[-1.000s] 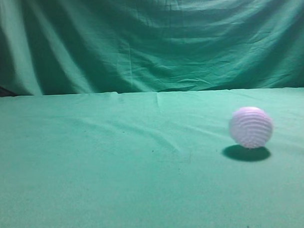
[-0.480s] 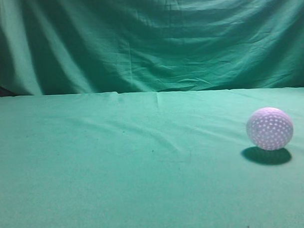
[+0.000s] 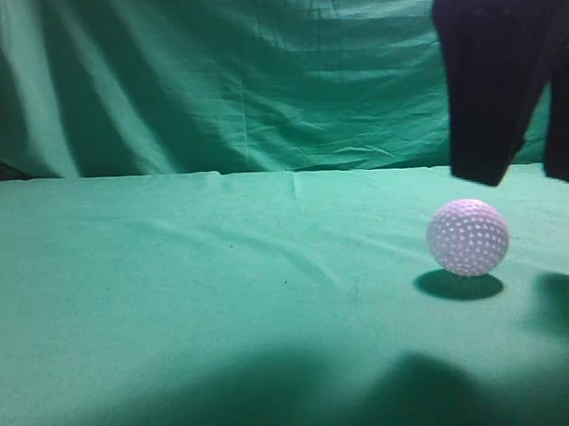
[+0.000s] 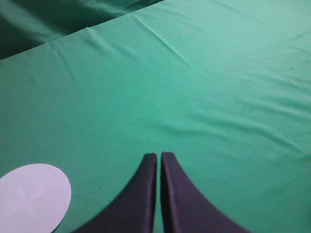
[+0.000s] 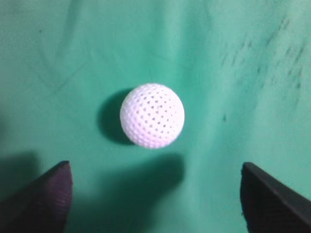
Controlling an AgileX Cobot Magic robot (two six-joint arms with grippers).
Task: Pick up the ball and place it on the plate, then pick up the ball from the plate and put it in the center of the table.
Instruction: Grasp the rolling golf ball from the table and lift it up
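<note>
The ball [image 3: 468,237] is far from my left gripper and the plate, so I should first pick it up with my right gripper and put it on the cloth nearer the plate [image 3: 197,222].
The white dimpled ball [image 3: 468,236] lies on the green cloth table [image 3: 174,273] at the right. My right gripper [image 3: 526,172] hangs above it, a little to the ball's right, its two dark fingers spread apart. In the right wrist view the ball [image 5: 152,115] lies just ahead of the open, empty gripper [image 5: 154,167], not touching either finger. My left gripper [image 4: 159,155] is shut and empty over bare cloth. A flat white plate [image 4: 31,196] lies at the lower left of the left wrist view, left of those fingers.
A draped green backdrop curtain [image 3: 261,83] hangs behind the table's far edge. Dark shadows fall across the front of the cloth [image 3: 365,388]. The cloth has shallow wrinkles [image 4: 184,53].
The ball rolled right, then back left to about where it began. My right gripper has come into view above it, casting shadows on the front of the cloth.
</note>
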